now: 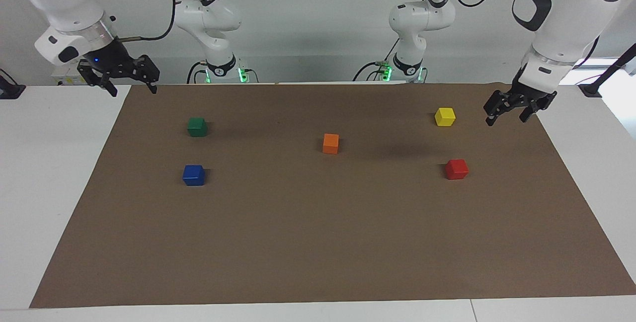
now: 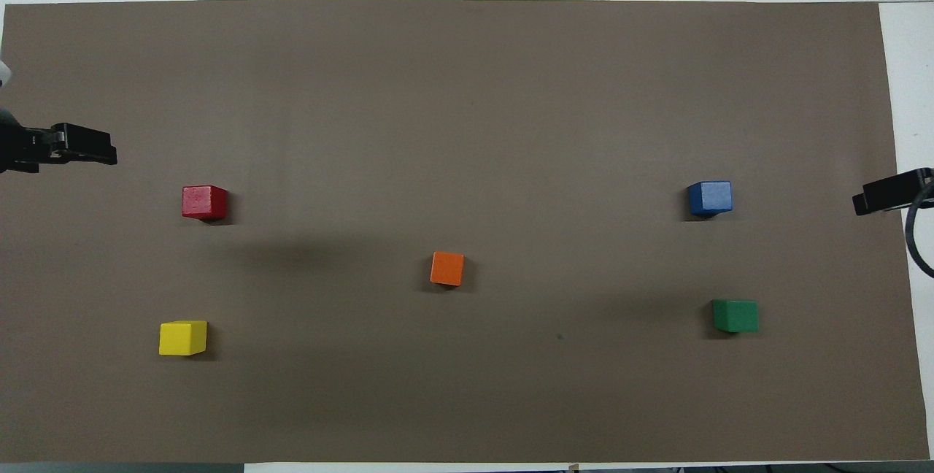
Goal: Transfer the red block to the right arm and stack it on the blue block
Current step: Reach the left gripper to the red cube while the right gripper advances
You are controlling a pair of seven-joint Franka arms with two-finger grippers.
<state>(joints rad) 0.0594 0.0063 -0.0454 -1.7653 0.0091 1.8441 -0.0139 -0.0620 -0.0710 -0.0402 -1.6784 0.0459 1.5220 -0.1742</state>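
Observation:
The robot's left gripper keeps going down with open fingers to the red block's sides (image 1: 457, 169) and closes there, with the red block clear (image 2: 204, 202) of the yellow block.
The red block (image 1: 456, 169) sits on the brown mat toward the left arm's end; it also shows in the overhead view (image 2: 204, 202). The blue block (image 1: 194, 175) sits toward the right arm's end, also in the overhead view (image 2: 709, 198). My left gripper (image 1: 507, 119) is open and empty, up in the air over the mat's edge at the left arm's end, apart from the red block; its tip shows in the overhead view (image 2: 80, 149). My right gripper (image 1: 133, 90), with the blue light, is open and empty over the mat's edge at its own end, and shows in the overhead view (image 2: 883, 193).
A yellow block (image 1: 444, 116) lies nearer to the robots than the red block. A green block (image 1: 197, 126) lies nearer to the robots than the blue block. An orange block (image 1: 331, 143) sits mid-mat. The brown mat (image 1: 318, 242) covers the white table.

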